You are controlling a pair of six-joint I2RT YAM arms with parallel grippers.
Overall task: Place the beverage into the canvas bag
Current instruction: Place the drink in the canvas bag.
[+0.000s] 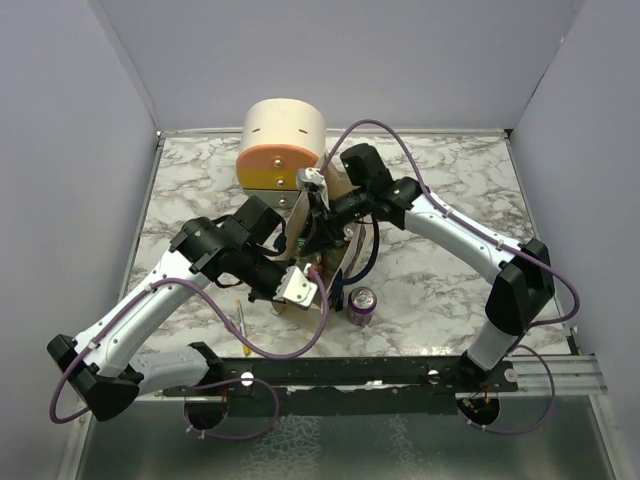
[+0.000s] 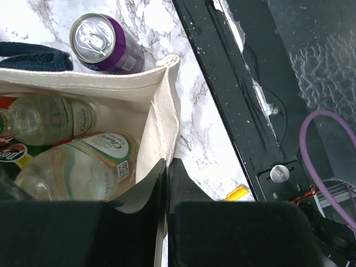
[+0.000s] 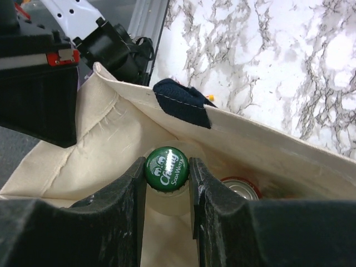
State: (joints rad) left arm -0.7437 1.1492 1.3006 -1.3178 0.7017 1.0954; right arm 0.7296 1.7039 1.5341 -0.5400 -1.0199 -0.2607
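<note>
The glass bottle (image 3: 167, 169) is hanging with its cap up next to the red-rimmed can, so my right gripper should keep lowering the bottle into the bag's free corner (image 3: 161, 133) until it stands.
The beige canvas bag (image 1: 296, 222) stands open at the table's middle, its navy handle (image 3: 181, 100) hanging over the rim. My left gripper (image 1: 312, 285) is shut on the bag's near edge (image 2: 167, 94) and holds it up. My right gripper (image 1: 322, 228) reaches down into the bag, its jaws clamped on the green cap of a glass soda-water bottle (image 3: 166, 167). One more bottle (image 2: 72, 167) and a red-rimmed can (image 3: 240, 188) lie inside. A purple can (image 1: 362, 305) stands on the table just outside the bag; it also shows in the left wrist view (image 2: 103, 44).
A rounded cream-and-orange drawer box (image 1: 283, 145) stands right behind the bag. A thin yellow item (image 1: 243, 320) lies near the front edge. The black mounting rail (image 1: 380, 372) runs along the front. Grey walls close in the table on three sides.
</note>
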